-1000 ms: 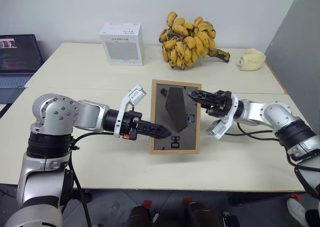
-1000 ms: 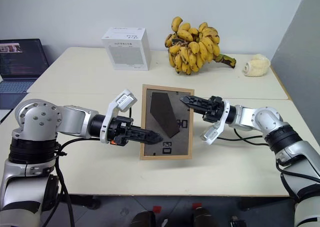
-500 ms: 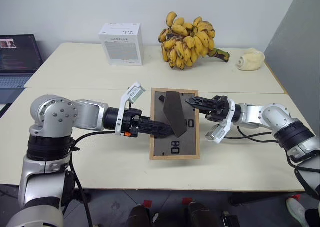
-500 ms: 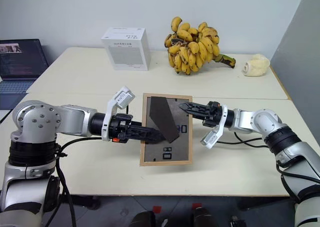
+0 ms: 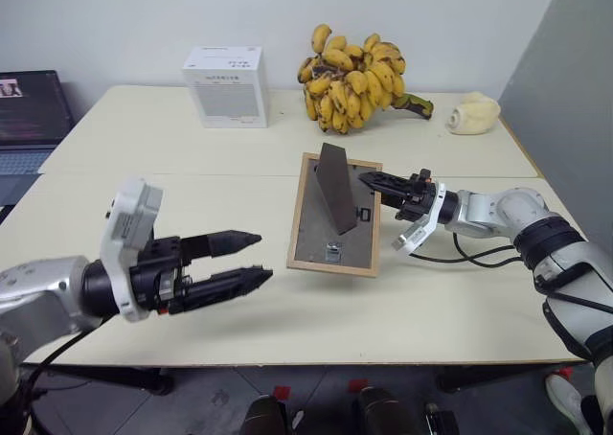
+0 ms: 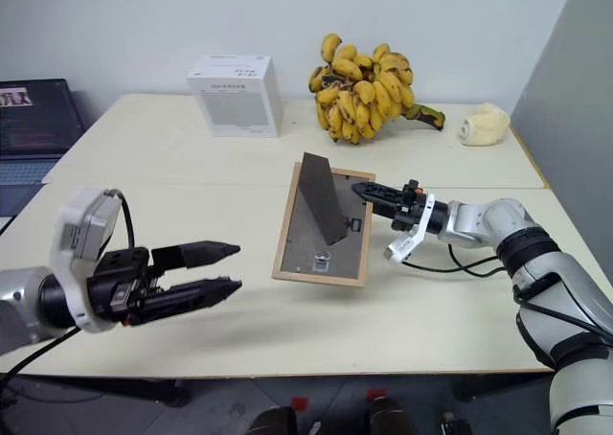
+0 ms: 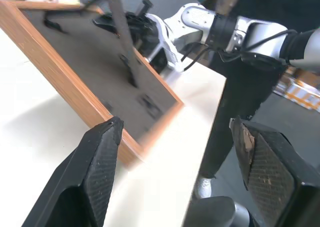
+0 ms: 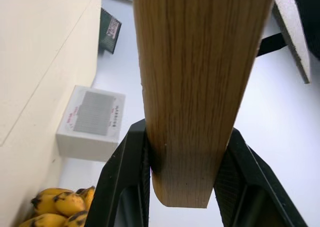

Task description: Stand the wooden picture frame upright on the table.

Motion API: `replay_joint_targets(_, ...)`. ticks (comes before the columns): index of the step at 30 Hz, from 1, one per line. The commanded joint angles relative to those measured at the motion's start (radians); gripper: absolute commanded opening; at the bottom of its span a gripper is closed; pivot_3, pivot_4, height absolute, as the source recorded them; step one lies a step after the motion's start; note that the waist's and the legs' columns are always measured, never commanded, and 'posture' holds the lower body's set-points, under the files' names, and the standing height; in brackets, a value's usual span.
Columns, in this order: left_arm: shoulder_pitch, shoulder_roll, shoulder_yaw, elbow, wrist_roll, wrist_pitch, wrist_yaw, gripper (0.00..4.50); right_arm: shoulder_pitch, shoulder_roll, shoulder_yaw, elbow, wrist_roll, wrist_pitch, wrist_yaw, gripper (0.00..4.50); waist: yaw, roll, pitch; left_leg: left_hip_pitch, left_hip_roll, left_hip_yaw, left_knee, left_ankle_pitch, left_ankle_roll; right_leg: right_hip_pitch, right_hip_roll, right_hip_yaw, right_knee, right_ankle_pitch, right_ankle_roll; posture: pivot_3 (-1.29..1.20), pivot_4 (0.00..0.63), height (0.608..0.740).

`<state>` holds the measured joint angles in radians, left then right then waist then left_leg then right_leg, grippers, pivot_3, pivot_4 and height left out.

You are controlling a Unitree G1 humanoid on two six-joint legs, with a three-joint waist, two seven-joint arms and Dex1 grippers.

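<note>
The stand (image 5: 335, 188) is sticking up from the upturned back of the frame, so next my left gripper moves away while my right gripper turns the frame over onto its far edge (image 5: 360, 163).
The wooden picture frame (image 5: 321, 234) is held tilted above the table (image 5: 192, 200), its back toward the eye cameras. Its dark fold-out stand (image 5: 335, 191) sticks up from the grey-brown back. My right gripper (image 5: 375, 181) is shut on the frame's right edge near the far corner. In the right wrist view the light-wood edge (image 8: 195, 87) sits clamped between both black fingers (image 8: 127, 172). My left gripper (image 5: 264, 255) hovers open and empty over the table, well left of the frame and pointing toward it. The left wrist view shows the frame's back (image 7: 75, 72) beyond the spread fingers (image 7: 95, 177).
A white box (image 5: 226, 85), a big bunch of bananas (image 5: 350, 66) and a pale shell-like object (image 5: 472, 114) stand along the table's far side. A laptop (image 5: 24, 119) sits off the far left. A grey wall panel rises at the right.
My left gripper has opened, let go of the frame's left edge and drawn back left toward the near edge. The stand now sticks up. My right gripper still holds the frame, now slightly farther away.
</note>
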<state>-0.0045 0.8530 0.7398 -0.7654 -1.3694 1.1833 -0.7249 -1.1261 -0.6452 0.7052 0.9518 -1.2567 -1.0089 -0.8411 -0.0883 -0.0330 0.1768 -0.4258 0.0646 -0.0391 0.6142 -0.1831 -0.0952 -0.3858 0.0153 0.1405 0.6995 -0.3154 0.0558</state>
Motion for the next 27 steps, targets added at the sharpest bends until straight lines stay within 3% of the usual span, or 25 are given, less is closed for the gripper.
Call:
replay_joint_targets(1, 0.167, -0.029, 0.107, -0.129, 0.034, -0.078, 0.054, 3.65, -0.049, 0.093, -0.163, 0.254, 0.364, -0.162, 0.366, 1.35, -0.002, -0.001, 0.0, 0.001, 0.0, -0.001, 0.0, 0.0, 0.0, 0.001, 0.0, -0.001, 0.0, 0.0, 0.0, 0.0, 0.15, 0.74)
replay_joint_targets(3, 0.227, -0.06, 0.113, -0.15, 0.081, -0.122, 0.103, 3.65, -0.027, 0.172, -0.3, 0.361, 0.618, -0.17, 0.738, 1.35, -0.003, -0.002, 0.001, 0.003, 0.0, -0.004, 0.0, 0.0, 0.0, 0.007, -0.001, -0.006, -0.002, 0.0, 0.0, 0.0, 0.15, 0.74)
replay_joint_targets(6, 0.262, -0.119, 0.1, -0.164, 0.146, -0.202, 0.221, 3.65, 0.038, 0.307, -0.557, 0.284, 1.12, 0.137, 1.455, 1.35, -0.007, -0.002, 0.004, 0.022, 0.001, -0.013, -0.004, 0.0, 0.0, 0.034, 0.0, -0.016, -0.014, -0.001, -0.001, 0.0, 0.15, 0.74)
replay_joint_targets(8, 0.274, -0.14, 0.088, -0.178, 0.168, -0.241, 0.267, 3.65, 0.064, 0.353, -0.642, 0.197, 1.306, 0.353, 1.731, 1.35, -0.004, -0.001, 0.004, 0.028, 0.001, -0.017, -0.005, -0.001, 0.0, 0.044, 0.0, -0.02, -0.017, -0.001, -0.002, 0.0, 0.15, 0.74)
replay_joint_targets(10, 0.28, -0.147, 0.072, -0.184, 0.175, -0.269, 0.3, 3.65, 0.097, 0.375, -0.672, 0.095, 1.417, 0.552, 1.906, 1.35, 0.004, 0.0, 0.005, 0.028, 0.001, -0.018, -0.005, -0.001, 0.0, 0.044, -0.001, -0.021, -0.018, -0.002, -0.002, 0.0, 0.15, 0.74)
replay_joint_targets(13, 0.281, -0.134, 0.053, -0.182, 0.159, -0.301, 0.342, 3.65, 0.167, 0.386, -0.679, -0.082, 1.52, 0.824, 2.031, 1.35, 0.009, 0.006, 0.008, 0.026, 0.001, -0.021, -0.006, -0.001, 0.0, 0.043, -0.001, -0.024, -0.017, -0.004, -0.003, 0.0, 0.15, 0.74)
replay_joint_targets(16, 0.276, -0.114, 0.038, -0.172, 0.139, -0.328, 0.373, 3.65, 0.24, 0.387, -0.665, -0.244, 1.58, 1.056, 2.069, 1.35, 0.009, 0.009, 0.011, 0.025, 0.001, -0.021, -0.006, -0.001, -0.001, 0.04, 0.0, -0.024, -0.016, -0.005, -0.003, 0.0, 0.15, 0.74)
replay_joint_targets(27, 0.232, -0.024, 0.0, -0.127, 0.064, -0.383, 0.432, 3.65, 0.454, 0.459, -0.609, -0.454, 1.564, 1.208, 1.994, 1.35, 0.005, 0.011, 0.012, 0.019, 0.001, -0.016, -0.007, -0.001, -0.001, 0.03, 0.0, -0.019, -0.015, -0.008, 0.0, 0.0, 0.15, 0.74)
